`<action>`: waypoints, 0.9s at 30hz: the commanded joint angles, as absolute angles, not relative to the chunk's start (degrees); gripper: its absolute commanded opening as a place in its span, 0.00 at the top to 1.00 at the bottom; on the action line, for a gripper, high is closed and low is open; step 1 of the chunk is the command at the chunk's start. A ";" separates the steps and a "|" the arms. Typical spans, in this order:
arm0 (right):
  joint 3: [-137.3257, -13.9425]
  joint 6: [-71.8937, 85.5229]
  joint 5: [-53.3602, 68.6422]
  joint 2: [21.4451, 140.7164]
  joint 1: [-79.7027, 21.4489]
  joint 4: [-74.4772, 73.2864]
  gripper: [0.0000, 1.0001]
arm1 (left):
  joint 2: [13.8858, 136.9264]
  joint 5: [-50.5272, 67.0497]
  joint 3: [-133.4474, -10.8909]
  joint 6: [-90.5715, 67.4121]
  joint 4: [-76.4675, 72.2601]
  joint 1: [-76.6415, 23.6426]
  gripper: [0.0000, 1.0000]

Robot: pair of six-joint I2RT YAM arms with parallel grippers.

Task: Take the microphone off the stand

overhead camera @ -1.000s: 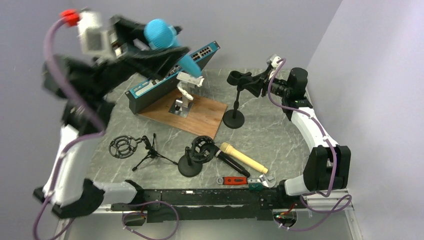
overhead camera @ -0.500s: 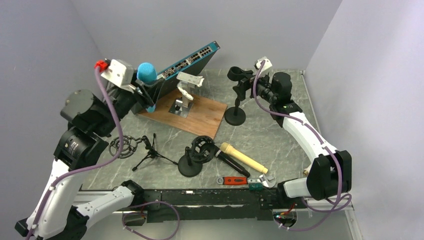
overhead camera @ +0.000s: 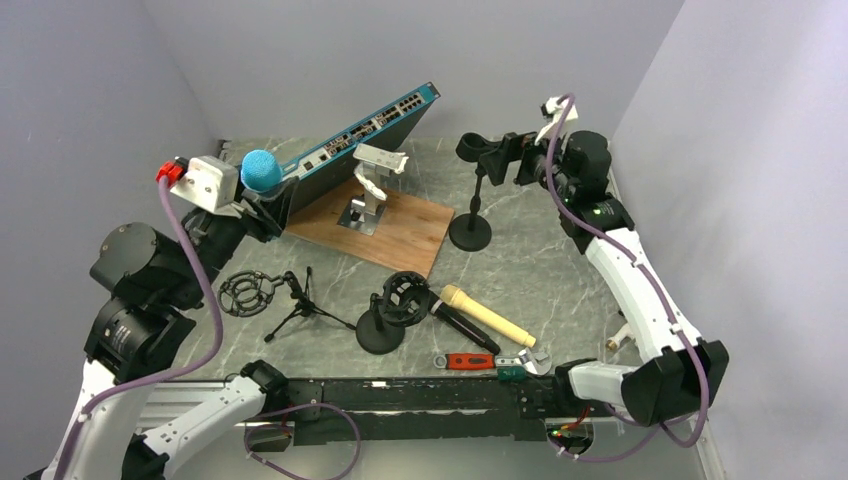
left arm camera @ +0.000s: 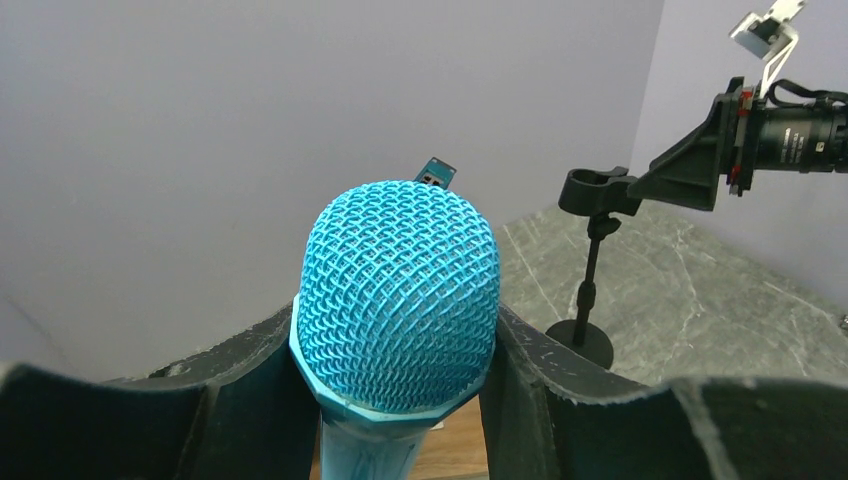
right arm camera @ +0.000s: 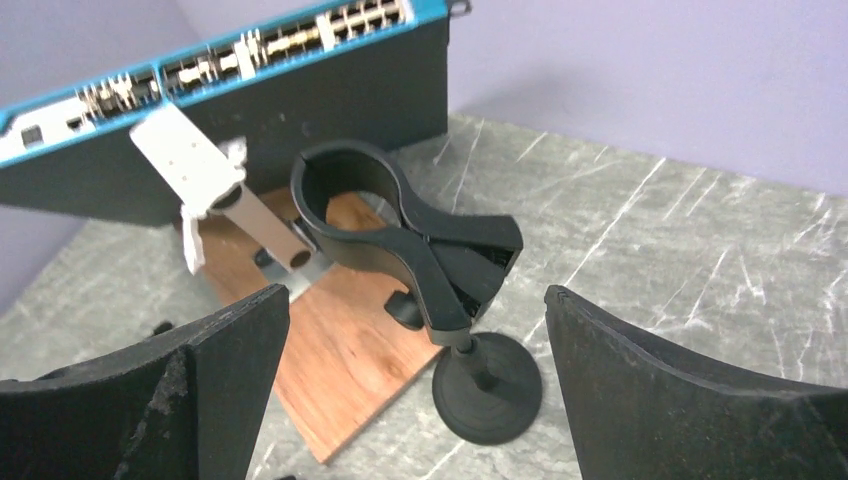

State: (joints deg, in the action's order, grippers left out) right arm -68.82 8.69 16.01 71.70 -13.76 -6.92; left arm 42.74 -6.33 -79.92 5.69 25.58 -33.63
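Note:
The stand's empty clip (overhead camera: 474, 148) is in my right gripper's way, so my right gripper should go up over the clip and grab the blue microphone's handle (left arm camera: 370, 455) below my left gripper.
The blue microphone (overhead camera: 262, 170) is off the stand and held up at the table's left, its mesh head (left arm camera: 397, 290) filling the left wrist view. My left gripper (overhead camera: 264, 197) is shut on the microphone just below the head, with a finger (left arm camera: 250, 400) on each side. The black stand (overhead camera: 470, 232) stands on its round base at the back right, and its clip (right arm camera: 400, 225) is empty. My right gripper (right arm camera: 415, 300) is open, just right of the clip, and its fingers (right arm camera: 220, 370) touch nothing.
A blue-edged network switch (overhead camera: 350, 150) leans behind a wooden board (overhead camera: 395, 228) carrying a white bracket (overhead camera: 372, 180). Nearer me lie a shock-mount stand (overhead camera: 390, 310), a small tripod (overhead camera: 275, 297), a beige microphone (overhead camera: 490, 315), a black microphone (overhead camera: 462, 325) and a red wrench (overhead camera: 470, 361).
My left arm has come down and to the left with the blue microphone in its grip. My right gripper has opened and drawn back a little from the stand's clip.

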 commanded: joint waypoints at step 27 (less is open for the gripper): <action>-60.58 13.54 -23.20 85.14 -20.96 6.23 0.00 | 43.34 -2.46 -78.92 -3.47 26.75 -33.64 1.00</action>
